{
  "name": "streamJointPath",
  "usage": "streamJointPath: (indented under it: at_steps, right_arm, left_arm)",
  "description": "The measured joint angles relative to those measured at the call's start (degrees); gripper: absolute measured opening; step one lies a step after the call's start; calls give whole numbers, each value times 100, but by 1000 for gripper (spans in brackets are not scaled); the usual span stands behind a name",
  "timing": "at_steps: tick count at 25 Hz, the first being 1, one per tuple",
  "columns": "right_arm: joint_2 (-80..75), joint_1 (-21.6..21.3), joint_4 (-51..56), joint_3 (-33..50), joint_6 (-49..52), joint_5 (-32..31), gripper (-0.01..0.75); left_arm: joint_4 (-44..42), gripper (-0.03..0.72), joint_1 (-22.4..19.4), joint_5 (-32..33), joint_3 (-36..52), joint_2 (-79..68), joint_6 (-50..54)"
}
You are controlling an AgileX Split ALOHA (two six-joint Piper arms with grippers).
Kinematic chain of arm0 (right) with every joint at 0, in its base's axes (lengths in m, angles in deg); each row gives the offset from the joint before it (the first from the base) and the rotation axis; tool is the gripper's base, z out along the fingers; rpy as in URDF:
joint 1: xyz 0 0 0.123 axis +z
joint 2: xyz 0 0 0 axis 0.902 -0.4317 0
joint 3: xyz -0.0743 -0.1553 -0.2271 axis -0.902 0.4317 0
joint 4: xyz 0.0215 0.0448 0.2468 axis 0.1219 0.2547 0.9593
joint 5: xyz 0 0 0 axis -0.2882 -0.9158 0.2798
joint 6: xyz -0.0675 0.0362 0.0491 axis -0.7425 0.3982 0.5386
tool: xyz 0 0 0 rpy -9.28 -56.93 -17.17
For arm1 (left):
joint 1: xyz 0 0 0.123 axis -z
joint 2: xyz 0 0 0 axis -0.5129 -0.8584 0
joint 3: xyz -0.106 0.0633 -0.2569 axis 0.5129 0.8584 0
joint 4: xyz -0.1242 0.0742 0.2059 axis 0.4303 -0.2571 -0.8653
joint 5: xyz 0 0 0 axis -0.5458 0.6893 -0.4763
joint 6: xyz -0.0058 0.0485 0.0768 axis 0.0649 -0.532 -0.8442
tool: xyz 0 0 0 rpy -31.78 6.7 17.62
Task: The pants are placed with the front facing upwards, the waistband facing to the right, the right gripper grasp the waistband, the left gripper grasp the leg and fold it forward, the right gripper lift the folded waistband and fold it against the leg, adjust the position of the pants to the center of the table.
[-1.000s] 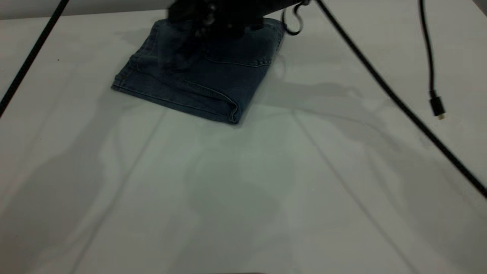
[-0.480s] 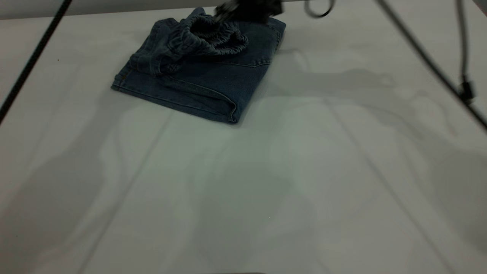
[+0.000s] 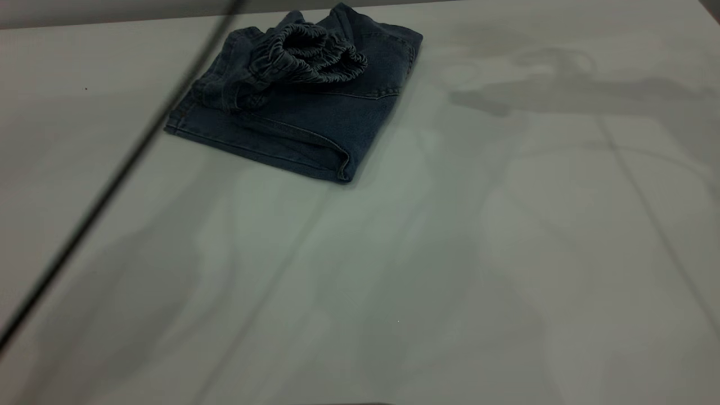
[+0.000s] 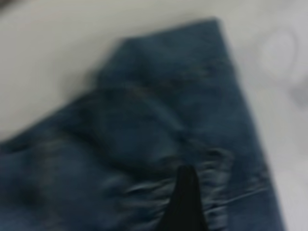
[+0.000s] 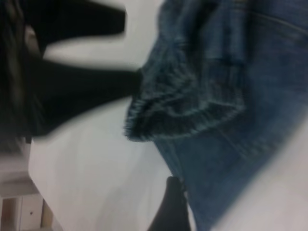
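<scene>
My left gripper should press the pants and slide them toward the center only after I spread the waistband flat, because the waistband is bunched up on the pants (image 3: 361, 111)' fold (image 3: 309, 55).
The pants (image 3: 298, 101) lie folded into a compact blue denim bundle at the far side of the table (image 3: 427, 270), left of its middle. The waistband (image 3: 306, 53) sits bunched and ruffled on top of the fold. Neither gripper shows in the exterior view. In the left wrist view a dark tip of the left gripper (image 4: 185, 202) hangs over the pants (image 4: 159, 125), near the ruffled band (image 4: 211, 187). The right wrist view has a dark tip of the right gripper (image 5: 171, 209) at the denim's edge (image 5: 231, 144), beside the waistband (image 5: 183, 96). Nothing is seen held.
A blurred black cable (image 3: 112, 180) slants across the left half of the exterior view, from the top down to the left edge. A bulky black arm part (image 5: 67, 91) stands near the waistband in the right wrist view. Shadows of the arms lie on the table.
The black gripper that hung over the pants' far edge has gone out of the exterior view, leaving the waistband bunched on top. The cables at right are gone; one now crosses the left side.
</scene>
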Motion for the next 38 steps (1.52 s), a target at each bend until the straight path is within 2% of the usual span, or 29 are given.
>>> streamJointPath:
  at_steps: [6,12,16,22,25,29,33,36,38]
  right_arm:
    - [5,-186,-191,0,215,-347,582]
    - [5,-179,-196,0,229,-497,582]
    - [5,-179,-196,0,229,-534,582]
    - [5,-179,-196,0,197,-574,582]
    - [5,-179,-196,0,185,-574,581]
    - [5,-179,-196,0,106,-568,581]
    - [5,-179,-178,0,24,-563,581]
    - [5,-179,-170,0,13,-563,581]
    - [5,-179,-170,0,13,-569,581]
  left_arm:
    - [75,569,580,0,30,-563,-46]
    - [-660,569,643,0,30,-878,89]
    - [-1660,569,626,0,30,-878,230]
    - [-4048,569,607,0,-66,-873,351]
    - [-4669,569,544,0,-90,-741,632]
    - [-4522,569,447,0,-110,-367,1017]
    - [-3436,569,439,0,-145,-214,863]
    - [-2783,569,445,0,-145,-280,-81]
    - [-2683,569,438,0,-145,-335,-870]
